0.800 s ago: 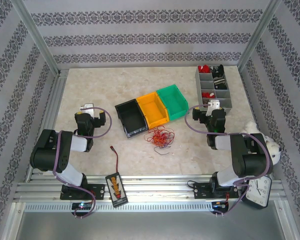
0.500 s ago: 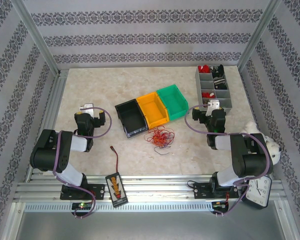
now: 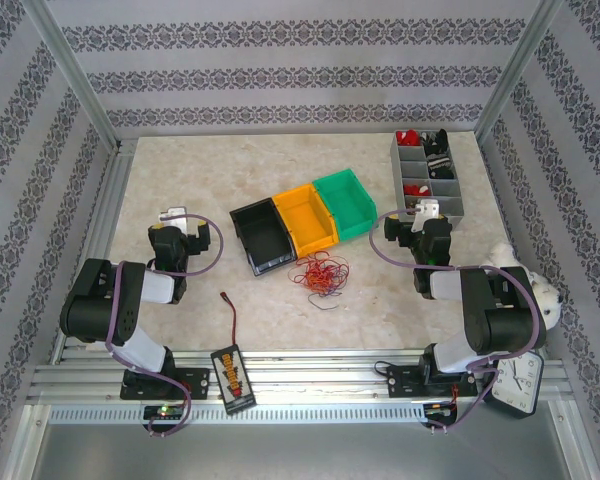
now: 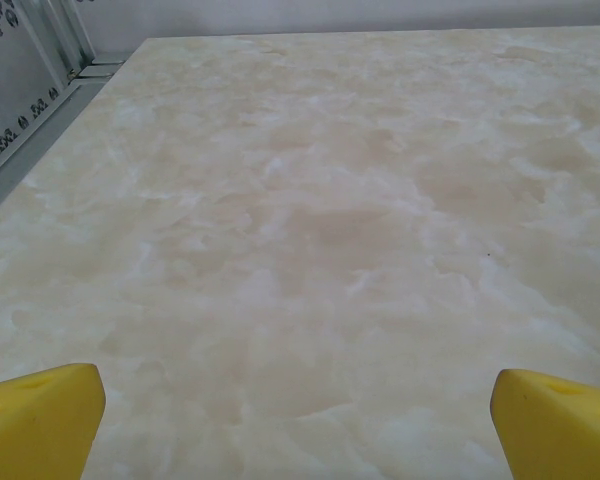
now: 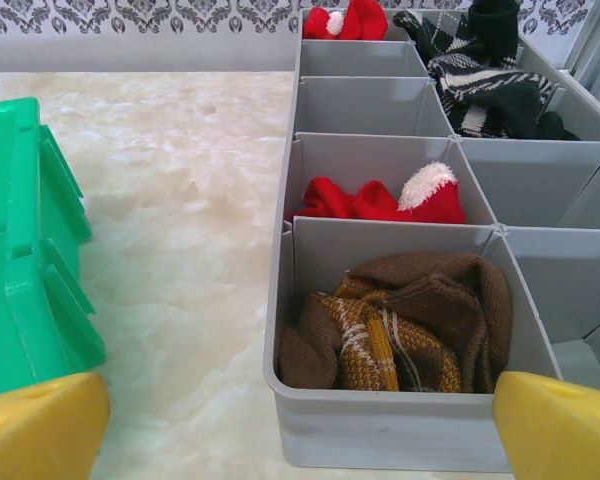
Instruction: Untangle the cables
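My left gripper should grab the black bin's outer rim (image 3: 242,243) and straighten the row of bins (image 3: 305,220), which slants behind the cables, before untangling the cables.
The cables (image 3: 319,274) lie as a tangled clump of thin red and orange wires on the marble table, just in front of the black and orange bins. My left gripper (image 3: 177,222) rests at the left of the table, well away from the clump; its yellow fingertips (image 4: 40,420) stand wide apart over bare table. My right gripper (image 3: 427,215) sits to the right of the clump, open, its yellow fingertips (image 5: 40,425) spread before the grey divided tray (image 5: 380,425).
A black bin (image 3: 262,236), an orange bin (image 3: 306,217) and a green bin (image 3: 346,203) stand in a row behind the cables. The grey tray (image 3: 458,210) holds small knitted clothes. A black battery pack (image 3: 232,376) with a red wire lies at the front edge.
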Controlling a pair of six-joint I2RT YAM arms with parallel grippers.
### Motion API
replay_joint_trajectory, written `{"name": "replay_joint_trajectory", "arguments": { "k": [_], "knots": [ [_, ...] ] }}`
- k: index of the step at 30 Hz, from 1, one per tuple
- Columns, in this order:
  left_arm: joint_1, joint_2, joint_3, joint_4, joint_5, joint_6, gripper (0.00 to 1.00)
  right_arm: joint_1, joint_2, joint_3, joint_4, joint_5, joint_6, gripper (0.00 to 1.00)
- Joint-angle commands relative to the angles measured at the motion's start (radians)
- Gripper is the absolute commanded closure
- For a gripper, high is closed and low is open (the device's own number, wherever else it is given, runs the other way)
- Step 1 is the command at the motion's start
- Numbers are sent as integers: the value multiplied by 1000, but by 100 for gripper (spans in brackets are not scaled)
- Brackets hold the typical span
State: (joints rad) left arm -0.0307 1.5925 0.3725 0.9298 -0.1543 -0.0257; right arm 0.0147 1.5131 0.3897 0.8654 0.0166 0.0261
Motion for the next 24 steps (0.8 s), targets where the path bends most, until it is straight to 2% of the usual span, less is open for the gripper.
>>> {"name": "replay_joint_trajectory", "arguments": {
  "k": [1,13,16,19,22,24],
  "knots": [
    [8,1,-3,58,-8,-3,1,-9,1,3,20,-15,0,2],
    [8,1,-4,59,-2,0,1,-5,-2,-1,23,-8,-1,2],
    [4,-12,6,30,50,25,1,-11,-2,0,23,-17,5,2],
    [-12,-147,106,-275,72,52,1,-19,-1,5,14,-36,9,2],
    [-14,-232,238,-518,-17,-33,1,-13,-29,33,-43,1,18,2],
    [-22,-257,277,-572,-62,-64,0,10,-97,140,-300,69,10,2]
  ]
}}
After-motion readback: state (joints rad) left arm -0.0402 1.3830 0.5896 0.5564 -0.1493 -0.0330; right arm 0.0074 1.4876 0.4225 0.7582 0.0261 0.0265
